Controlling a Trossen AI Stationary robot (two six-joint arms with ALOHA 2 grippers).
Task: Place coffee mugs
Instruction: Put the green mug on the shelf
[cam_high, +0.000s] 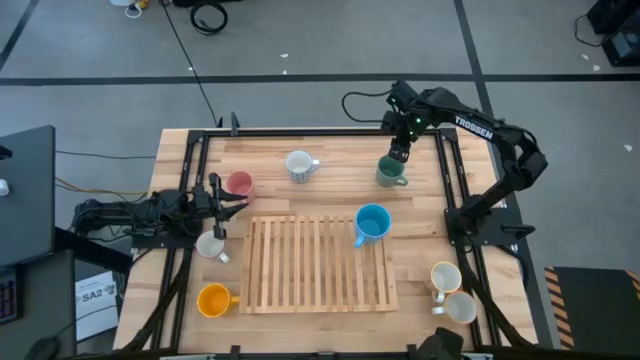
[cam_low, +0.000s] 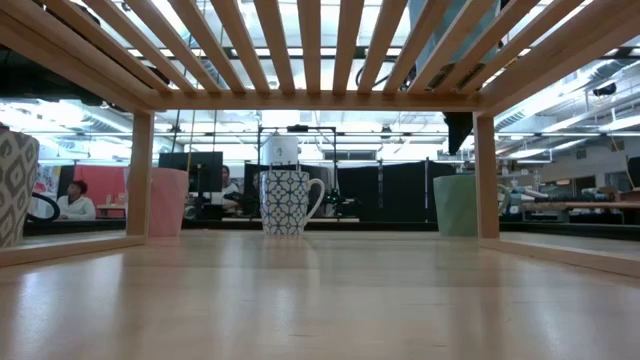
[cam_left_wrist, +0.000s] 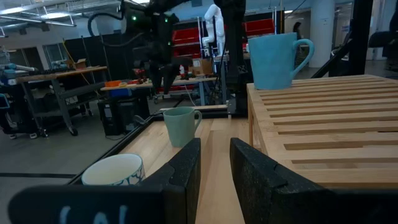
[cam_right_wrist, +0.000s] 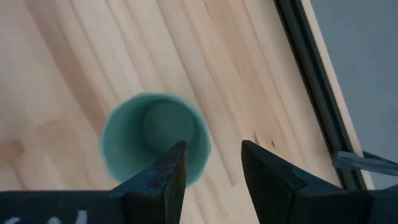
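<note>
The dark green mug's rim (cam_right_wrist: 204, 140) is between my right gripper's fingers. I keep going down until one finger is inside the mug's opening (cam_right_wrist: 163, 129), and then close on the mug's side.
My right gripper (cam_high: 400, 153) is open above the dark green mug (cam_high: 390, 172), which stands upright on the table's far right part. In the right wrist view (cam_right_wrist: 211, 155) one finger is over the mug's opening (cam_right_wrist: 155, 140) and the other is outside its rim. My left gripper (cam_high: 238, 204) is open and empty, over the table beside the pink mug (cam_high: 238, 184). A blue mug (cam_high: 372, 223) stands on the slatted wooden rack (cam_high: 320, 265). A white patterned mug (cam_high: 298, 165) stands at the far middle.
A white mug (cam_high: 211, 245) and an orange mug (cam_high: 213, 300) stand left of the rack. A cream mug (cam_high: 445, 277) and a white mug (cam_high: 460, 307) stand at the near right. Black frame rails (cam_high: 455, 180) run along the table's sides.
</note>
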